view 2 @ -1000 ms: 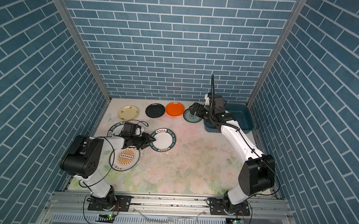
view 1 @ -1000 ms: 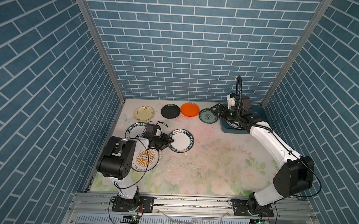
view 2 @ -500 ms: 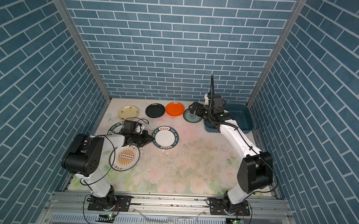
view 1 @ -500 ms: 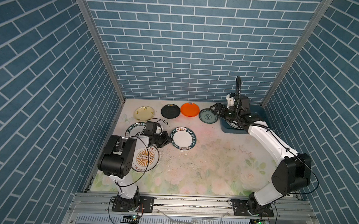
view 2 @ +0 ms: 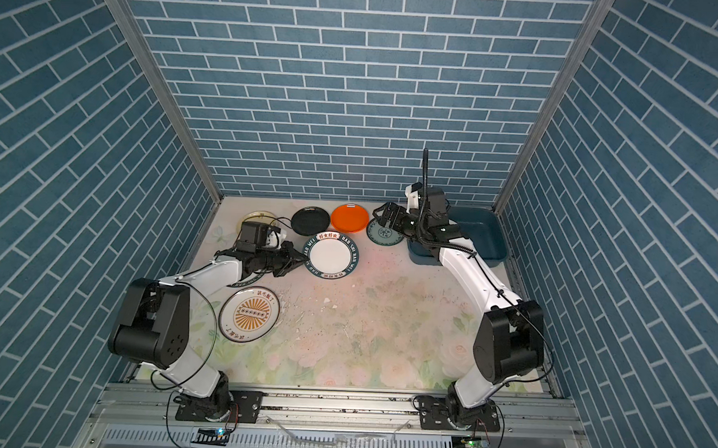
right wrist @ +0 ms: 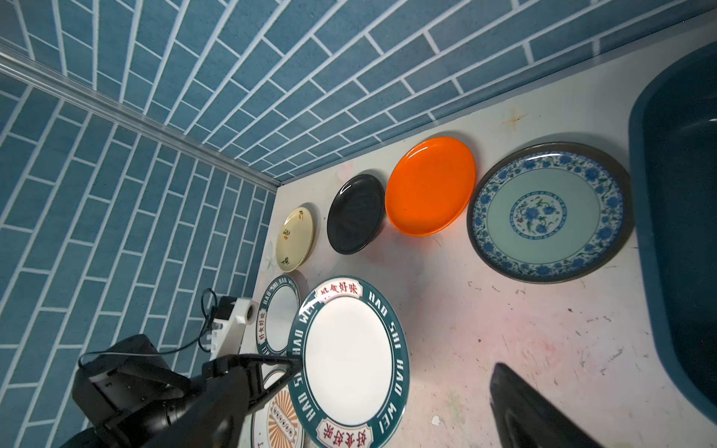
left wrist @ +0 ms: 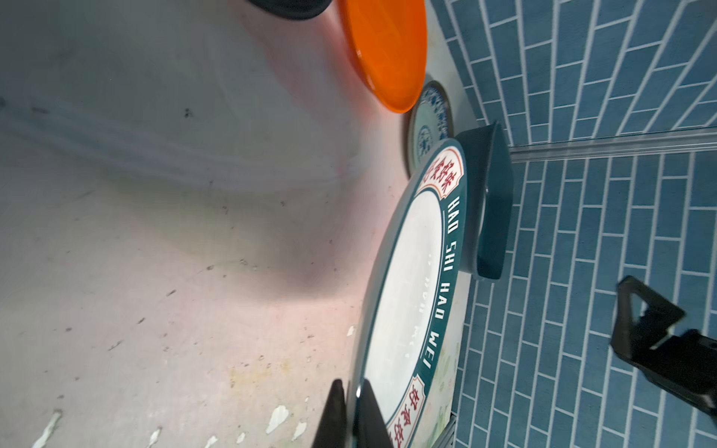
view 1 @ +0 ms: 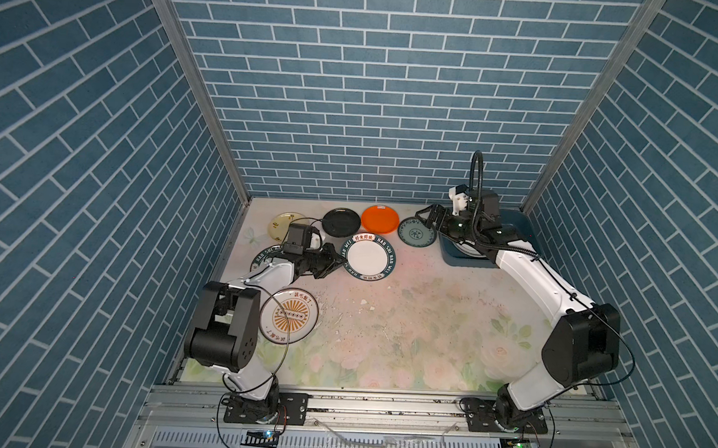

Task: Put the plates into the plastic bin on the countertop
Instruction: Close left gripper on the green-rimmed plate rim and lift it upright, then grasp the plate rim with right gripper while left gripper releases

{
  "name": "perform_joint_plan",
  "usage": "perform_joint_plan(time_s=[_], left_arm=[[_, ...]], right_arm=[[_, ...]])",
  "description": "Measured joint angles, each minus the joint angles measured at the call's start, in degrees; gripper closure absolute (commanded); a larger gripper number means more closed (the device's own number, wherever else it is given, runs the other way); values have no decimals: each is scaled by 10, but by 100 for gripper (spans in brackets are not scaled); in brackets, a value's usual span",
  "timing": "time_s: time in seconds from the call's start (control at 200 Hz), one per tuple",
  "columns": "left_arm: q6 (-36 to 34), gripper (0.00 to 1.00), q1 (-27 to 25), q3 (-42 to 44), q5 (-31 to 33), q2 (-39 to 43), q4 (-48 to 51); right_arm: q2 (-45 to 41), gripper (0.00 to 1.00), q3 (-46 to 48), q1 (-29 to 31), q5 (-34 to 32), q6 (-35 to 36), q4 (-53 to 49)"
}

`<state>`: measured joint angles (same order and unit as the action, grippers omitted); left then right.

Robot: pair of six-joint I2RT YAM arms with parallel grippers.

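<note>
My right gripper should take the plate's free rim (view 1: 390, 256) and lower the plate into the bin, because my left gripper is holding the lettered plate (view 1: 366, 257) far from the plastic bin.
My left gripper (view 1: 339, 262) (left wrist: 351, 391) is shut on the near-left rim of a white plate with a dark lettered rim (view 1: 368, 256) (right wrist: 349, 360). That plate hangs tilted just above the flowered countertop (view 1: 407, 318). My right gripper (view 1: 426, 217) (view 2: 384, 218) stands open over the teal-patterned plate (view 1: 416, 233) (right wrist: 547, 213), beside the left wall of the dark blue plastic bin (view 1: 464, 263) (view 2: 490, 235). Orange (view 1: 379, 219), black (view 1: 341, 222) and cream-yellow (view 1: 284, 226) plates lie along the back. A sunburst plate (view 1: 289, 315) lies at front left.
A second lettered plate (view 1: 264, 256) lies partly under my left arm. A pale plate edge (view 1: 466, 249) shows inside the bin beneath my right arm. Brick walls close in the back and both sides. Small white crumbs (view 1: 364, 312) dot the middle of the countertop.
My left gripper closed on the lettered plate's rim and carried it up and toward the back. My right gripper shifted slightly left over the teal-patterned plate, still open.
</note>
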<state>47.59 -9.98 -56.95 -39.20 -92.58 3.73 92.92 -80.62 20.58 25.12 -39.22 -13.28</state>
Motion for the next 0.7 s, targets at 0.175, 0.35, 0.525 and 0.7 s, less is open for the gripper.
perform_joint_plan(time_s=[0.175, 0.35, 0.525, 0.7], left_arm=[[37, 100, -2, -59, -20, 0, 10], [72, 99, -13, -95, -31, 0, 12], [108, 98, -33, -122, -49, -3, -7], [136, 98, -55, -133, -61, -20, -34]], right_arm=[[25, 11, -11, -5, 54, -1, -1], [30, 18, -11, -5, 86, 0, -9], [31, 24, -11, -5, 110, -6, -9], [36, 35, -11, -5, 121, -10, -9]])
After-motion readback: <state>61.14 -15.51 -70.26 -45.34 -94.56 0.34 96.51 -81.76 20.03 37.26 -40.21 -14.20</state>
